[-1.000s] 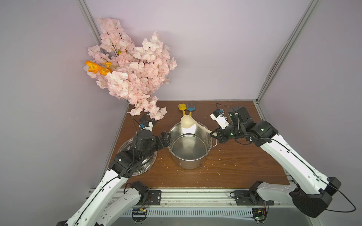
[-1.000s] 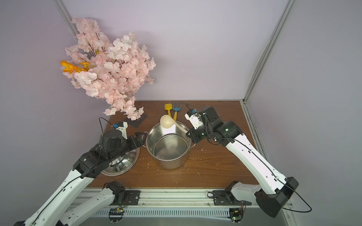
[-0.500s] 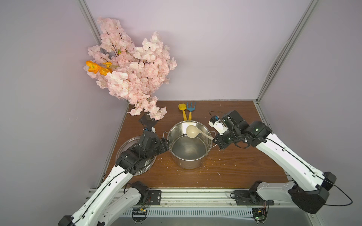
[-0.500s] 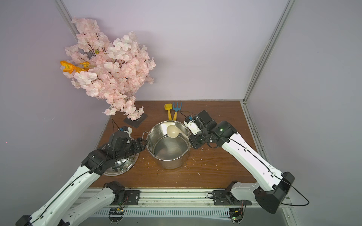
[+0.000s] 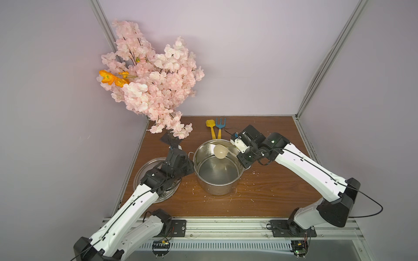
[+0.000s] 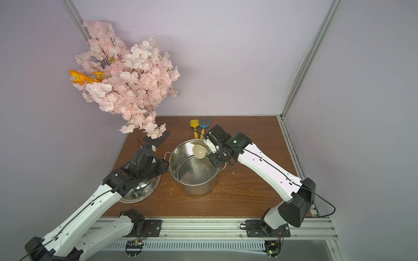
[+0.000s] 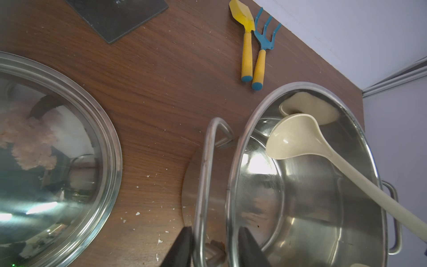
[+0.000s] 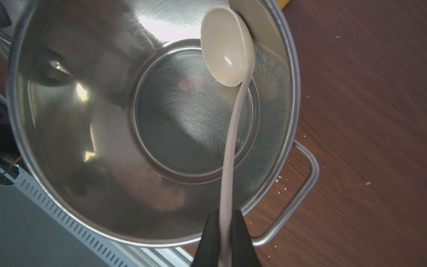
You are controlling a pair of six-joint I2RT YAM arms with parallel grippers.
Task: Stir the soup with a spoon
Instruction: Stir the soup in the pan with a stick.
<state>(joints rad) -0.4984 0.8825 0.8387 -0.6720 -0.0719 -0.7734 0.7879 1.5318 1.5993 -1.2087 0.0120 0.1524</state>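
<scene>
My right gripper is holding the spoon's handle over the pot's rim (image 8: 251, 205), and there is little room to go further. I should sweep back inside toward my left gripper.
The stainless-steel pot (image 5: 217, 188) (image 6: 194, 188) stands mid-table, its inside bare and shiny; no soup is discernible. My right gripper (image 8: 225, 231) (image 5: 239, 156) is shut on the slim handle of the cream spoon (image 8: 225, 46) (image 5: 220, 151) at the pot's right rim. The spoon's bowl hangs inside the pot near the far wall, above the bottom. My left gripper (image 7: 216, 245) (image 5: 191, 161) straddles the pot's left loop handle (image 7: 205, 161) and rim. One finger presses the outside of the wire and the other the inside of the wall.
The pot's lid (image 5: 144, 167) (image 7: 108, 143) lies flat left of the pot, under my left arm. A yellow toy shovel (image 5: 210, 126) and a blue rake (image 5: 220, 125) lie behind the pot. Pink blossom branches (image 5: 153, 85) overhang the back left corner. Crumbs dot the wood.
My left gripper reached the pot's left handle and closed onto it and the rim. The right arm lowered the spoon's bowl from above the far rim into the pot.
</scene>
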